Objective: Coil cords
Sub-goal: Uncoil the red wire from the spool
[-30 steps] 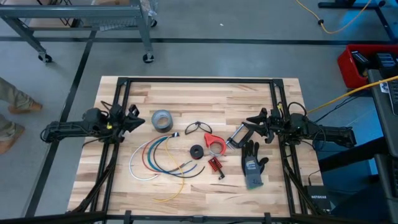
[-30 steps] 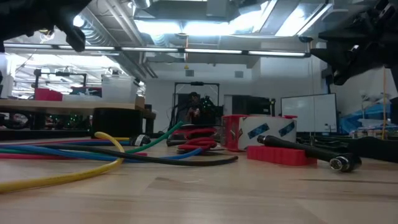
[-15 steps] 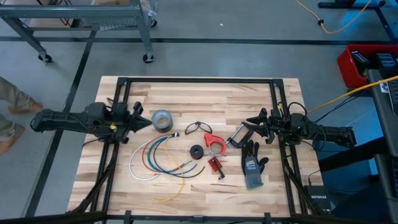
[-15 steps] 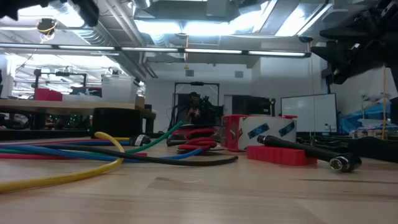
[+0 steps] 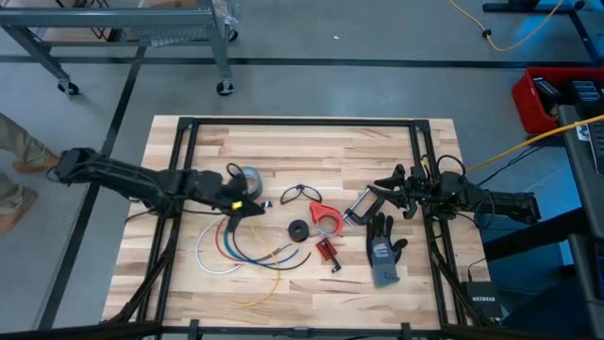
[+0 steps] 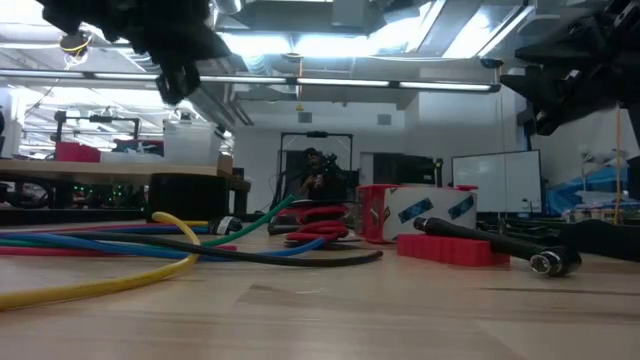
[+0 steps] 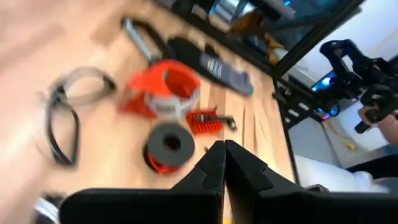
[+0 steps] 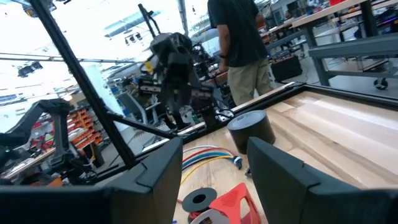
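Observation:
The black spool's near rim [image 5: 291, 230] is clear of the red holder and faces my left gripper. I go on reaching before my fingers close on that rim.
Several thin cords [image 5: 231, 247], white, red, blue, green and yellow, lie in loose arcs on the wooden table left of centre. Their bunched ends [image 5: 265, 204] point toward the middle. They also show in the low view [image 6: 150, 245] and in the right wrist view [image 8: 208, 154]. My left gripper [image 5: 255, 204] is shut and hangs in the air above those bunched ends, touching nothing; its own view shows the fingertips pressed together [image 7: 224, 155]. My right gripper [image 5: 371, 199] waits open at the table's right side.
A grey tape roll [image 5: 247, 178] sits just beyond the left gripper. Safety glasses [image 5: 300, 194], a red holder [image 5: 326, 215], a black spool [image 5: 299, 231], a small red part [image 5: 327, 250], a clamp [image 5: 359, 202] and a grey glove [image 5: 382, 251] lie toward the right. A person stands off the left edge [image 5: 19, 156].
My left arm has stretched out from the table's left edge toward the middle, passing the tape roll and moving over the cords toward the black spool. Its fingers have stayed shut. In the low view it has come in at the upper left. The cords have not moved.

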